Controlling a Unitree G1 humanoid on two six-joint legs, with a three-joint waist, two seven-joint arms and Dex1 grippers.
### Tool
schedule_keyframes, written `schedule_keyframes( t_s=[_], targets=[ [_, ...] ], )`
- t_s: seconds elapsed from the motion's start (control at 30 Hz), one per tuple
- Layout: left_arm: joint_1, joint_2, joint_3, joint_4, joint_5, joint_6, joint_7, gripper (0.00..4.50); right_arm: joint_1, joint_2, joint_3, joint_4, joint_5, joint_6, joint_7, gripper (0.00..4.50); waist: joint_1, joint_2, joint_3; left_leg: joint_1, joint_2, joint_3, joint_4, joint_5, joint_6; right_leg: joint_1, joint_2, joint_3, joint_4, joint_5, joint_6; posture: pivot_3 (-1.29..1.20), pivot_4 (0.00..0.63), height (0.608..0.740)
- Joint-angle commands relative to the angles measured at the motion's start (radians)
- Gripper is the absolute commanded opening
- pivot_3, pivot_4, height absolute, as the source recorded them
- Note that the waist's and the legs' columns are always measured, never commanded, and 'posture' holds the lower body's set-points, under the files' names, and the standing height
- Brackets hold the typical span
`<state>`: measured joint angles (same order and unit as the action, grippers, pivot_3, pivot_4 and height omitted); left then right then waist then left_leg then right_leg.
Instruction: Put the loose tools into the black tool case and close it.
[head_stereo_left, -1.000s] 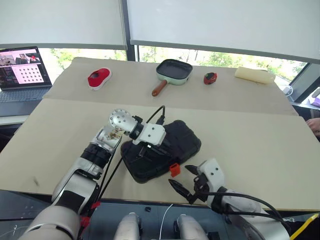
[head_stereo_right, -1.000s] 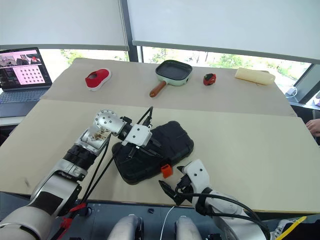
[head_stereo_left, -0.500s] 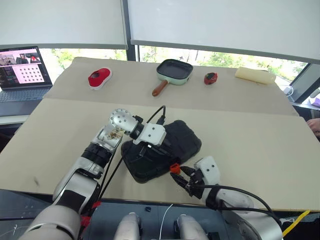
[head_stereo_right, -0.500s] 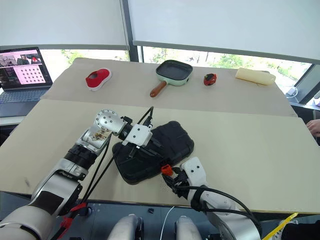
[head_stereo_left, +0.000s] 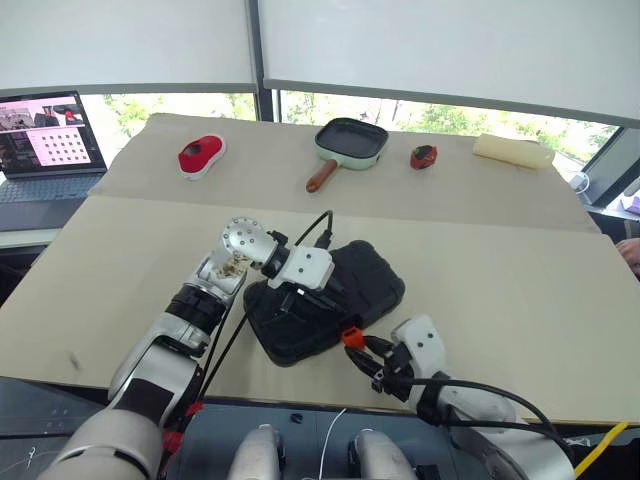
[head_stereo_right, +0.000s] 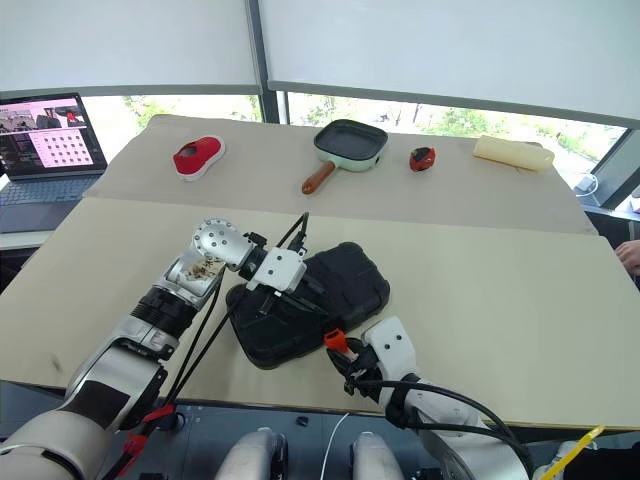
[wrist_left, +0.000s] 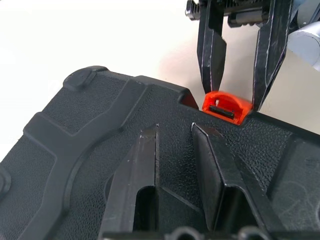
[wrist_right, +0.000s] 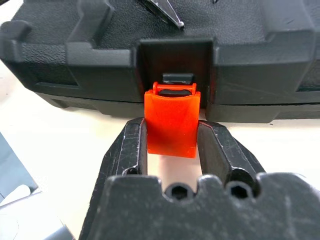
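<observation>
Next, I let go of the latch and push its lower end (wrist_right: 171, 149) in with my fingers closed, because my right gripper is pinching the orange latch's sides (wrist_right: 172, 120) while the latch sticks out from the case.
The black tool case (head_stereo_left: 345, 285) lies closed and askew near the table's front edge. Its small orange latch (wrist_right: 170, 120) hangs open on the near side. My right gripper (wrist_right: 170, 126) is shut on that latch, one finger on each side, and the left wrist view shows the same grip on the latch (wrist_left: 227, 107). My left gripper (wrist_left: 175, 129) lies flat on the ribbed lid with its fingers a narrow gap apart and nothing between them. In the head view it sits on the case's left half (head_stereo_left: 288, 300). The loose tools are hidden.
At the back of the table stand a green-rimmed pan (head_stereo_left: 348, 142), a red object (head_stereo_left: 200, 155), a small red-and-black item (head_stereo_left: 422, 156) and a pale roll (head_stereo_left: 512, 150). A laptop (head_stereo_left: 45, 140) sits far left. The table's edge runs just below the case.
My right gripper, open and short of the case a second ago, has moved up to the orange latch and closed on it. The left gripper and the case have stayed put.
</observation>
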<state>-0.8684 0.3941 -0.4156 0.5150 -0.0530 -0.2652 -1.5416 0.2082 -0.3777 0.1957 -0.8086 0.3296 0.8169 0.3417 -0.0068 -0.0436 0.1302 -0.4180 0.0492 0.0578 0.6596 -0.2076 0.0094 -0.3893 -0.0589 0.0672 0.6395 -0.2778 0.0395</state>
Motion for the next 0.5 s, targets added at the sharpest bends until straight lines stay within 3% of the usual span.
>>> schedule_keyframes(
  t_s=[0.03, 0.3, 0.43, 0.5],
  targets=[
    [0.032, 0.005, -0.07, 0.068, 0.086, -0.002, -0.007, 1.14, 0.007, -0.011, -0.027, -0.087, 0.018, -0.043, 0.008, 1.45, 0.003, 0.0, 0.0, -0.001, 0.0, 0.0, 0.0, 0.0, 0.0, 0.0, 0.0, 0.0, 0.0, 0.0, 0.0, 0.0, 0.15, 0.74],
    [0.028, 0.001, -0.07, 0.076, 0.088, -0.009, -0.007, 1.14, -0.016, -0.024, -0.015, -0.055, 0.003, -0.047, 0.011, 1.45, 0.004, 0.0, 0.0, -0.003, 0.0, 0.0, 0.0, 0.0, 0.001, -0.001, 0.0, -0.001, -0.002, 0.0, 0.0, 0.0, 0.15, 0.74],
    [0.027, 0.003, -0.069, 0.077, 0.088, -0.008, -0.006, 1.14, -0.014, -0.049, -0.029, -0.065, -0.003, -0.037, 0.012, 2.72, 0.004, 0.0, 0.0, -0.002, 0.0, 0.0, 0.0, 0.0, 0.001, -0.001, 0.0, -0.001, -0.002, 0.0, 0.0, 0.0, 0.15, 0.74],
    [0.029, 0.005, -0.068, 0.076, 0.088, -0.007, -0.005, 1.14, 0.008, -0.074, -0.06, -0.087, 0.012, -0.03, 0.026, 2.72, 0.004, 0.0, 0.0, -0.002, 0.0, 0.0, 0.0, 0.0, 0.001, -0.001, 0.0, -0.001, -0.002, 0.0, 0.0, 0.0, 0.15, 0.74]
  ],
)
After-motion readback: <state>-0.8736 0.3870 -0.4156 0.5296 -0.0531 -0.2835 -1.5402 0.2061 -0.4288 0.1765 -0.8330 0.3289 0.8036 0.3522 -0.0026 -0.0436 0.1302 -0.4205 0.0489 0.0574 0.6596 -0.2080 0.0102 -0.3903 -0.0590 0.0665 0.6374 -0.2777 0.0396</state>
